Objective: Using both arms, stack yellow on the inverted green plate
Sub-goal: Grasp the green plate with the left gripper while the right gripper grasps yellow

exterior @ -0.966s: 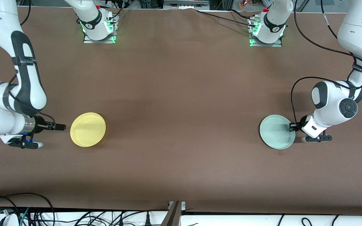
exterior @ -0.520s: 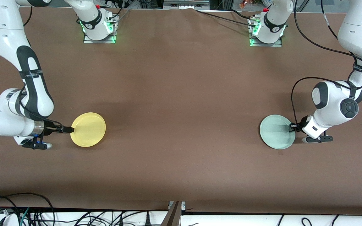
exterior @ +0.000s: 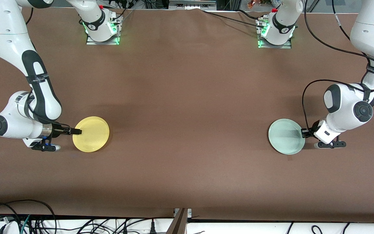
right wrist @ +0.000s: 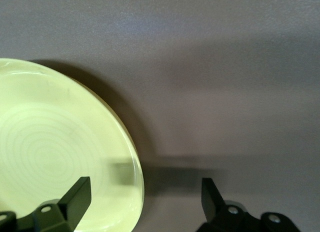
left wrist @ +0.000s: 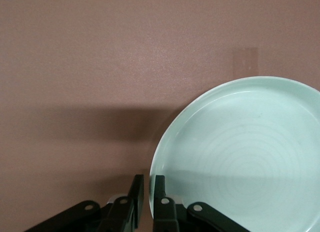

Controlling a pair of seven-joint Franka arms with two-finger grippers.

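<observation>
My right gripper will let the yellow plate's far side [exterior: 104, 134] dip as I lift the plate, since its fingers straddle only one edge of the yellow plate's rim [exterior: 75, 132].
The yellow plate [exterior: 93, 135] lies right side up on the brown table toward the right arm's end. My right gripper [exterior: 77, 131] is low at its rim and open wide. One finger is over the yellow plate [right wrist: 50, 142] and the other is outside it, so my right gripper [right wrist: 145, 186] straddles the rim. The green plate [exterior: 284, 136] lies right side up toward the left arm's end. My left gripper [exterior: 303, 132] is at its rim. In the left wrist view, my left gripper [left wrist: 149, 184] has its fingers nearly together with the rim of the green plate [left wrist: 240, 152] between them.
The two arm bases [exterior: 102, 29] [exterior: 275, 32] stand along the table's edge farthest from the front camera. Cables lie along the table's edge nearest to it [exterior: 28, 221]. A wide stretch of bare brown table [exterior: 187, 130] separates the plates.
My right gripper has moved toward the yellow plate and now reaches over its rim. My left gripper has shifted slightly toward the left arm's end at the green plate's rim. Neither plate has moved.
</observation>
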